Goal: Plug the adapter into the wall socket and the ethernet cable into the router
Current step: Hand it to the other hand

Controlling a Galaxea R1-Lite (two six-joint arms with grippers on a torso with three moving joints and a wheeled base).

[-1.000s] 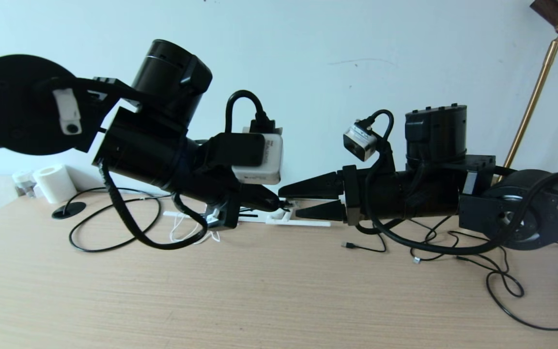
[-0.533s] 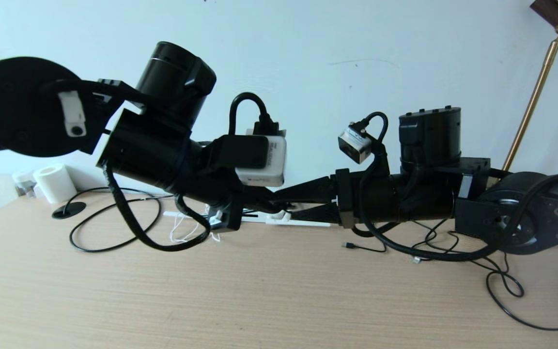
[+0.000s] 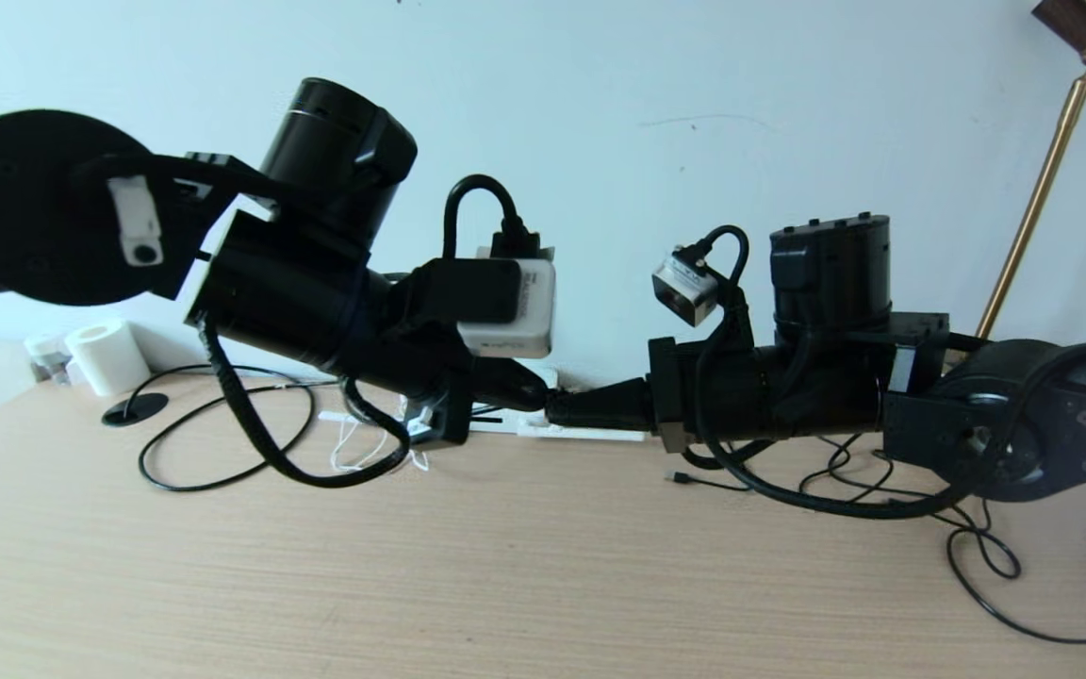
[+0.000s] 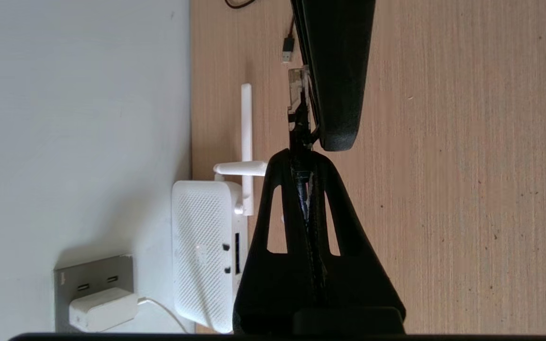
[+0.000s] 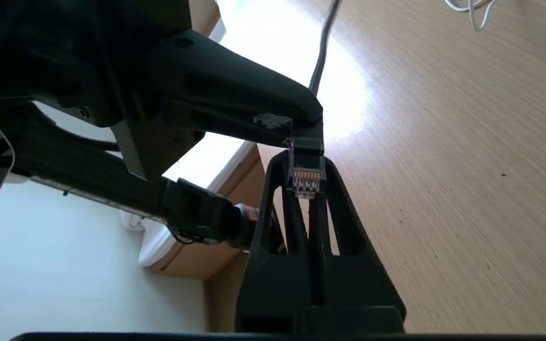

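Observation:
The connector's contact end (image 5: 306,181) is in my right gripper's fingers, so next my right gripper turns the connector while my left gripper opens to take its cable end (image 5: 306,144).
Above the table my two grippers meet tip to tip. My left gripper (image 4: 301,158) is shut on the black ethernet cable just behind its clear-tipped connector (image 4: 297,85). Coming from the opposite side, my right gripper (image 5: 305,163) is shut on that same connector (image 5: 305,179), contacts facing its camera. In the head view the left gripper (image 3: 529,394) and right gripper (image 3: 562,407) touch in mid-picture. The white router (image 4: 202,255) lies against the wall, ports facing the table. The white adapter (image 4: 102,309) sits plugged in the grey wall socket (image 4: 95,274).
A router antenna (image 3: 590,435) lies flat on the wooden table (image 3: 505,585) under the grippers. Thin black cords with small plugs (image 3: 684,478) trail at the right. A paper roll (image 3: 107,356) stands at the far left, a brass lamp pole (image 3: 1033,198) at the right.
My right gripper stood open a second ago; it has moved left up to the left gripper's tip and shut on the connector. The left arm has held still.

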